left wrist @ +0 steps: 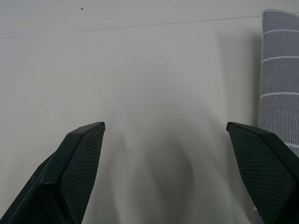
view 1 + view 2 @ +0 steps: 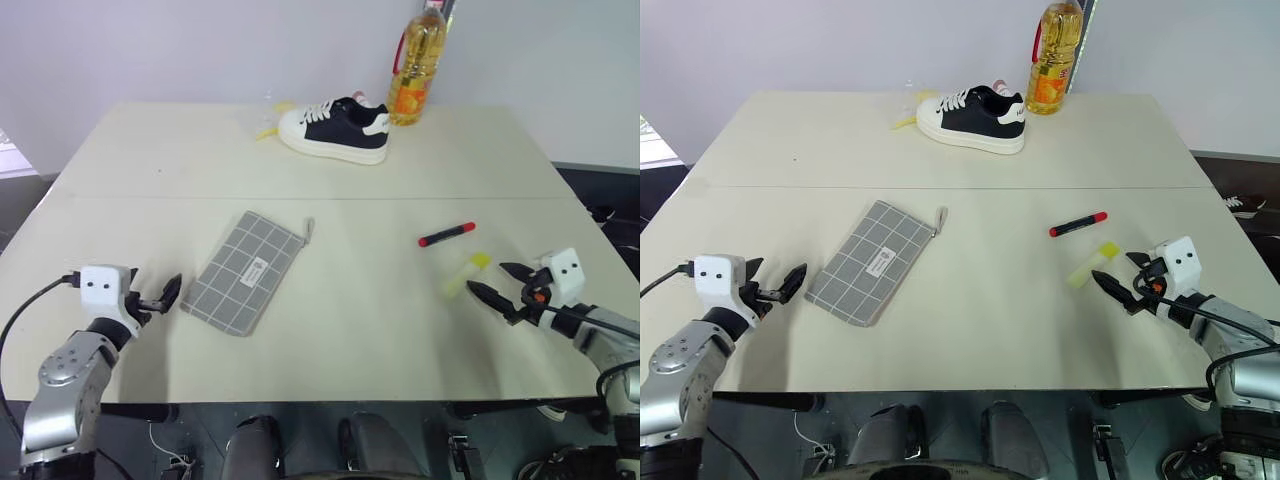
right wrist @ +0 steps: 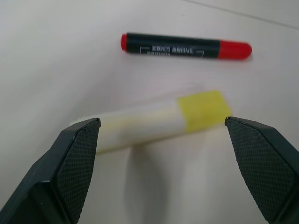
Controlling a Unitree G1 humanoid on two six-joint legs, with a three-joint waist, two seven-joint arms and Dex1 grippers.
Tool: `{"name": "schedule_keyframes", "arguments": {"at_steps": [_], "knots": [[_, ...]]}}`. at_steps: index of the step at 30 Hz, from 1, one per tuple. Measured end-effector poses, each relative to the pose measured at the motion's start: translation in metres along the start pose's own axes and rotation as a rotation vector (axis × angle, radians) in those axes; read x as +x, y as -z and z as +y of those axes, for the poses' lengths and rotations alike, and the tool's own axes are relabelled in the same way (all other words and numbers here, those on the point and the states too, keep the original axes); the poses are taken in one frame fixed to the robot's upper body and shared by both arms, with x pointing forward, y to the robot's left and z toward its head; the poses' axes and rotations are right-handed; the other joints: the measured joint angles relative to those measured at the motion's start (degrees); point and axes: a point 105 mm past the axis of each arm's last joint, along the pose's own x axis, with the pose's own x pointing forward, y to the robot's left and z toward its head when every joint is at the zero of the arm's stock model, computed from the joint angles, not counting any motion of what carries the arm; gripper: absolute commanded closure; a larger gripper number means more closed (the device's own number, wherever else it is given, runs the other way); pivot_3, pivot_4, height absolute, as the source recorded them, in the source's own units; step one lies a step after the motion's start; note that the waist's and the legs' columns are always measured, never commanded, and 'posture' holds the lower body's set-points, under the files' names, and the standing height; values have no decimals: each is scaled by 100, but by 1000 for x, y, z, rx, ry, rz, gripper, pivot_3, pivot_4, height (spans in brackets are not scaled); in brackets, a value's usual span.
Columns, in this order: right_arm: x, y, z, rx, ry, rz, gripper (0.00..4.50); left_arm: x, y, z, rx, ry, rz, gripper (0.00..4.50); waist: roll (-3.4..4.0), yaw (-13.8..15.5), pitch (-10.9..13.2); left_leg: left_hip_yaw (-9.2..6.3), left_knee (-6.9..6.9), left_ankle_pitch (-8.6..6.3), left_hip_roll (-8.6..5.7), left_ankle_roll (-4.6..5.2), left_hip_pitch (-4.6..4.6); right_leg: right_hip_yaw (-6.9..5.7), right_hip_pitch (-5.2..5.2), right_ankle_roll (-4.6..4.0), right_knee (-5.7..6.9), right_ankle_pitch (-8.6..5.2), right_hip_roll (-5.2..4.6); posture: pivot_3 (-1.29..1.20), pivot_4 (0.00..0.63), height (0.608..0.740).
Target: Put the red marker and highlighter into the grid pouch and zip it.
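I expect the grid pouch (image 2: 243,275) to gape along its long edge when I pull, because the zipper tab (image 2: 309,230) is at the far end of that edge.
The grid pouch (image 2: 245,270) lies flat on the table's left half, a grey rectangle with white lines, its zipper tab (image 2: 309,231) at the far corner. My left gripper (image 2: 165,295) stands open just left of the pouch, apart from it, and its view catches the pouch's edge (image 1: 280,84). On the right lies the red marker (image 2: 446,235), red with a black barrel. The pale yellow highlighter (image 2: 466,273) rests just nearer than it. My right gripper (image 2: 487,278) is open and points at the highlighter (image 3: 159,121), which sits in front of the spread fingers, with the marker (image 3: 187,45) beyond.
A black and white sneaker (image 2: 335,127) and a bottle of oil (image 2: 418,65) stand at the table's far edge. A thin yellow scrap (image 2: 268,130) lies left of the shoe. The table's front edge (image 2: 330,400) runs just below both grippers.
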Motion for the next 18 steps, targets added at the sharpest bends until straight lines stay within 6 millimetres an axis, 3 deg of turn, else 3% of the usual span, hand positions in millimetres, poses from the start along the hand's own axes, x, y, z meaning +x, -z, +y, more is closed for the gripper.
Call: {"name": "schedule_keyframes", "arguments": {"at_steps": [14, 18], "knots": [[-1, 7, -5, -6, -2, -3, 67, 0, -5, -3, -10, 10, -22, 94, 0, -5, 0, 0, 1, 1, -1, 1, 0, 0, 1, 0, 0, 0, 2, 0, 150, 713], [10, -13, -1, -11, -37, -60, 67, -1, -13, -9, -6, 22, -68, 94, 1, -18, 1, 0, 3, 1, 0, 1, 1, 0, 1, 0, 3, 0, 3, 0, 150, 713]]}}
